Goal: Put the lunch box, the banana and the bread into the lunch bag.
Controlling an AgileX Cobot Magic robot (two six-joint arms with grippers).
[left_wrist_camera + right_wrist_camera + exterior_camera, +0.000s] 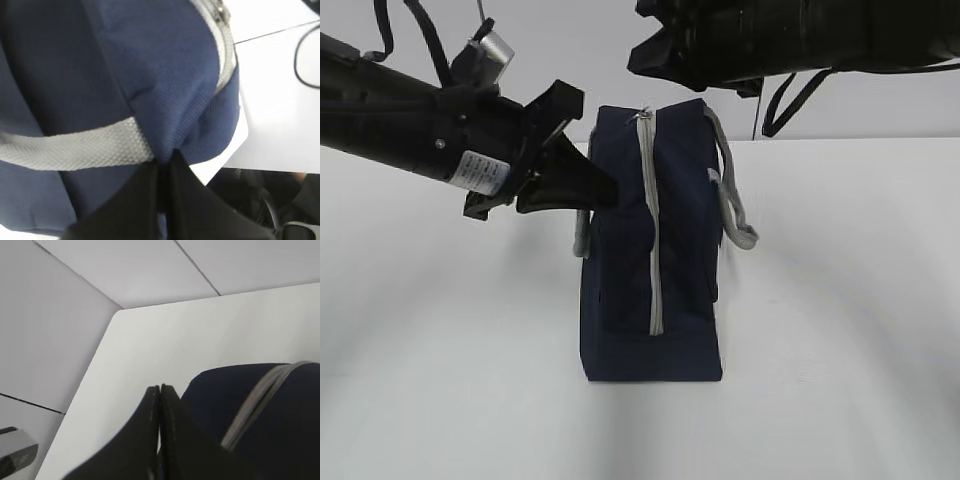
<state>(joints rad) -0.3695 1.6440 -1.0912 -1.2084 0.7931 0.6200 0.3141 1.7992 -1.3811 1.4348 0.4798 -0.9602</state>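
My right gripper is hanging closed and empty above the lunch bag's top [672, 108], so I should open it and bring its fingers down around the zipper pull [645, 115].
The navy lunch bag [620, 300] stands upright mid-table, end toward the exterior camera, its grey zipper [653, 250] shut down the middle. My left gripper [610, 195] reaches in from the left and is shut on a fold of the bag's fabric [165, 100] beside the grey handle strap [75, 147]; its tips [167, 157] are pressed together. My right gripper [160, 387] is shut with nothing in it, hanging above and just beside the bag's top [280, 440]. The lunch box, the banana and the bread are out of view.
The white table [840, 300] spreads to both sides of the bag. A second grey handle [732, 210] hangs on the bag's right side. The right arm [800, 40] crosses the top of the exterior view. The table's corner [120, 312] lies beyond the right gripper.
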